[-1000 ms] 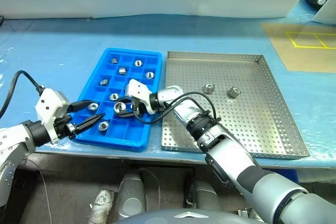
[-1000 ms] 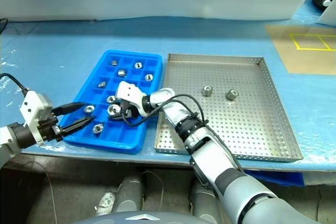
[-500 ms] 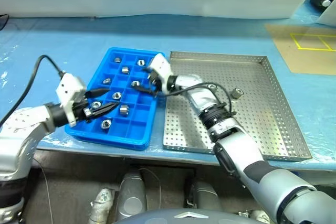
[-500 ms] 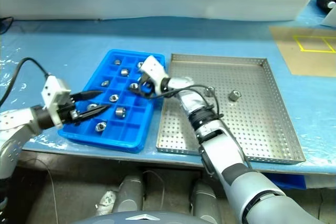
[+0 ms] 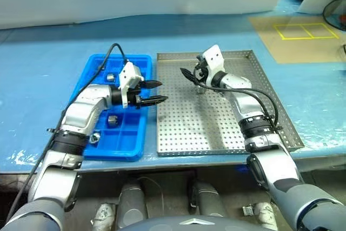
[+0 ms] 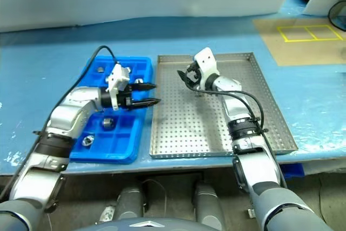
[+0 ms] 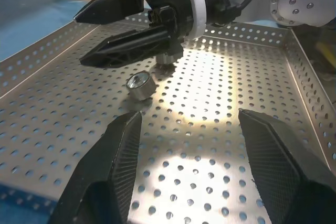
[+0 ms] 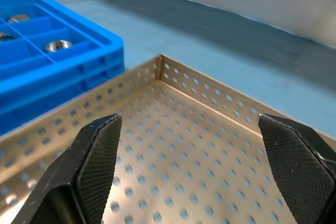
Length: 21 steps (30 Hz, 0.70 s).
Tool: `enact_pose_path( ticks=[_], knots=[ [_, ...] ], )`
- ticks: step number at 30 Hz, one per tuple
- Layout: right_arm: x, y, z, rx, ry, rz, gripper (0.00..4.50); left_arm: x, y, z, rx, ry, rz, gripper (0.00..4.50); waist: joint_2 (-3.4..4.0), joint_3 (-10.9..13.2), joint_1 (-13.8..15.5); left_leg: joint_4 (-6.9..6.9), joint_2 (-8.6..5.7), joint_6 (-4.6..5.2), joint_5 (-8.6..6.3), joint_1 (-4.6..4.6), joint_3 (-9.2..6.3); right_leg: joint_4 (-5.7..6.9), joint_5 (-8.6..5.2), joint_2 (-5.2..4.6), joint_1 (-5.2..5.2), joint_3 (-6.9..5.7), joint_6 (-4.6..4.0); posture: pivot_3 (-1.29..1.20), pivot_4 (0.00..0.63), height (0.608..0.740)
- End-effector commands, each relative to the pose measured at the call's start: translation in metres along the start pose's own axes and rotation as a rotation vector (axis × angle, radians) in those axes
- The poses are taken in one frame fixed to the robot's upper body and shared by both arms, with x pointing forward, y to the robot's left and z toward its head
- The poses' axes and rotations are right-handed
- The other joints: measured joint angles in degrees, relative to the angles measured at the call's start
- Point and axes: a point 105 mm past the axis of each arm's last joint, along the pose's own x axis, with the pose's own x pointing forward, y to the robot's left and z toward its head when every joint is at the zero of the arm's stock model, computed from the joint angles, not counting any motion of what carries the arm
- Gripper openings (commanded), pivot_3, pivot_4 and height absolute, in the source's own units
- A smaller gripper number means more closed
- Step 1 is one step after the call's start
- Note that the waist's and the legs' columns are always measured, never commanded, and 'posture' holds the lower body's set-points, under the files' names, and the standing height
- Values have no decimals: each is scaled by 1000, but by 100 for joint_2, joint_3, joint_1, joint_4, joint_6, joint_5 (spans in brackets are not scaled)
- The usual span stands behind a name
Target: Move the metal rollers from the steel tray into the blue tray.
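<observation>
The loose roller (image 7: 140, 85) stands on the clear bottom of the steel tray below the right gripper's wide-open fingers, so the robot should lower them next until they are on either side of the roller (image 7: 147, 90), then close them.
The steel tray (image 5: 216, 125) lies right of the blue tray (image 5: 116, 152). At least five metal rollers (image 5: 112, 119) show in the blue tray's compartments. One loose roller (image 7: 140, 85) rests on the steel tray's perforated floor, and a second sits partly hidden under my right gripper's fingers. My left gripper (image 5: 158, 92) hovers over the seam between the two trays, pointing right, open and empty. My right gripper (image 5: 186, 74) hangs over the far part of the steel tray, pointing left, open with nothing between its fingers. The two grippers face each other with the loose roller beneath my right one.
A tan board (image 5: 292, 39) with yellow taped rectangles lies at the back right on the blue table cover. A black cable (image 5: 111, 52) arches over the blue tray from my left wrist. The steel tray's raised rim (image 8: 210, 85) borders the floor.
The view has shifted. My right gripper left the blue tray, swung right over the steel tray and opened wider. My left gripper moved from the blue tray's near left edge to its right edge.
</observation>
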Motion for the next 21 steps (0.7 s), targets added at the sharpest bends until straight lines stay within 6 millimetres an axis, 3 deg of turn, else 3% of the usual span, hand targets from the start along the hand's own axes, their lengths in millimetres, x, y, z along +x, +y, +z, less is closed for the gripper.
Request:
enact_pose_path(
  ticks=[1, 6, 10, 21],
  knots=[
    [-8, -3, 17, -21, -50, -34, 4290, 8, 2, 7, 45, -11, -44, 3116, 0, 0, -53, 2, -1, 3, -2, 2, 2, 1, 0, 0, 2, 1, 0, -352, 150, 740],
    [-12, 1, 7, -9, -23, -57, 4290, 19, 9, 6, 6, -41, -58, 3116, 0, 0, -120, 18, 0, 24, -14, 18, 4, 4, 2, -1, 21, 8, -2, -365, 150, 740],
    [-10, 8, 2, -3, -9, -39, 4290, 23, 13, -6, -11, -16, -42, 3116, 0, 0, -140, 35, -1, 38, -23, 26, 5, 3, 2, -3, 38, 9, -2, -359, 150, 740],
    [-5, 19, -21, -3, 62, -6, 4290, 16, 14, -21, 13, 11, 15, 3116, 0, 1, -138, 37, 1, 47, -29, 23, 5, -2, 2, -4, 40, 6, -2, -323, 150, 740]
  ],
)
